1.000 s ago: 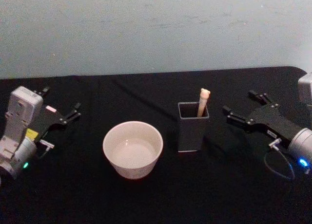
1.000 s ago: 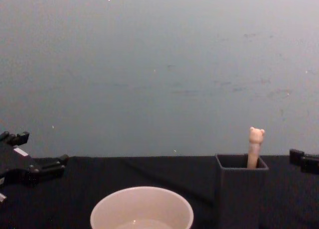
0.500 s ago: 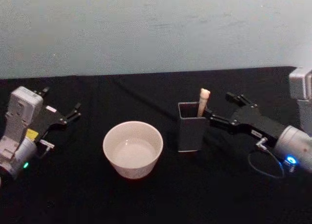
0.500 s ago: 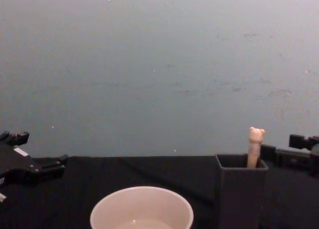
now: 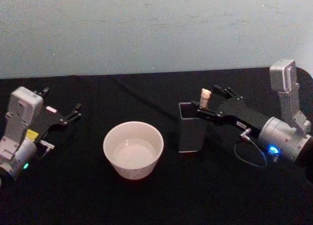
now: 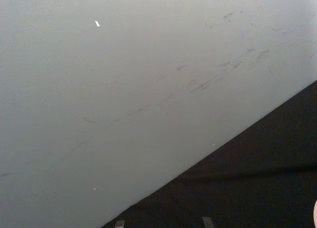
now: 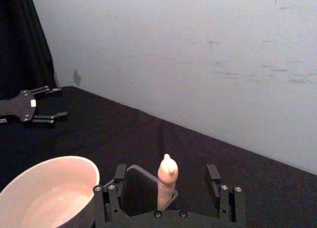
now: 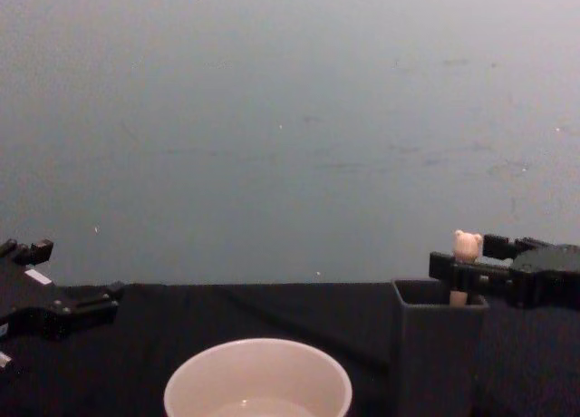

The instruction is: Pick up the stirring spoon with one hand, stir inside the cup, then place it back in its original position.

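Observation:
I see a wide gap point(image 8: 424, 294) beside the spoon's handle in the holder's opening. So I expect the stirring spoon point(image 8: 467, 247) to come out and leave the holder standing as I lift.
The stirring spoon point(image 5: 205, 97) stands upright in the dark grey square holder point(image 5: 191, 133), its beige bear-topped handle point(image 8: 467, 247) poking above the rim; its bowl is hidden inside. My right gripper point(image 5: 208, 101) is open and has reached the handle from the right, one finger on each side, as the right wrist view shows with the handle point(image 7: 167, 177) centred between the spread fingers point(image 7: 119, 174). The cream-white bowl point(image 5: 132, 170) sits left of the holder point(image 7: 139, 186). My left gripper point(image 5: 62, 100) rests open at the far left.
The black tablecloth point(image 5: 146, 93) ends at a pale wall close behind the holder. The bowl rim point(image 8: 258, 348) lies low in the chest view beside the holder point(image 8: 435, 353). The parked left gripper point(image 7: 55, 103) sits far off in the right wrist view.
My right gripper has travelled left from the table's right side to the holder, and its open fingers now flank the spoon handle. The left arm, bowl and holder stay put.

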You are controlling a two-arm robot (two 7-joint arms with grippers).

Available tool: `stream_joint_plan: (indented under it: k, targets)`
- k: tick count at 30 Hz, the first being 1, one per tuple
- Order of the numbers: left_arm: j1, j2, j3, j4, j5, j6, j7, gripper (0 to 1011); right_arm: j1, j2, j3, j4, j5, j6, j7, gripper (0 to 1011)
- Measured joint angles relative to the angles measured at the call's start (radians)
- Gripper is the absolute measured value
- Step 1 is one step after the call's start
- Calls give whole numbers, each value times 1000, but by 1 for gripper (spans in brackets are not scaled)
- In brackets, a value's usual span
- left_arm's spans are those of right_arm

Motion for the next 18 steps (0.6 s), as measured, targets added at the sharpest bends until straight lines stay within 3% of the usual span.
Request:
stream_joint_plan:
  k: [6, 18]
  targets:
    - [0, 0, 0, 0, 0, 0, 0, 1001, 15, -23, 1, 23, -11, 0, 4, 1002]
    - [0, 0, 0, 0, 0, 0, 0, 1001, 15, -22, 2, 22, -11, 1, 4, 1002]
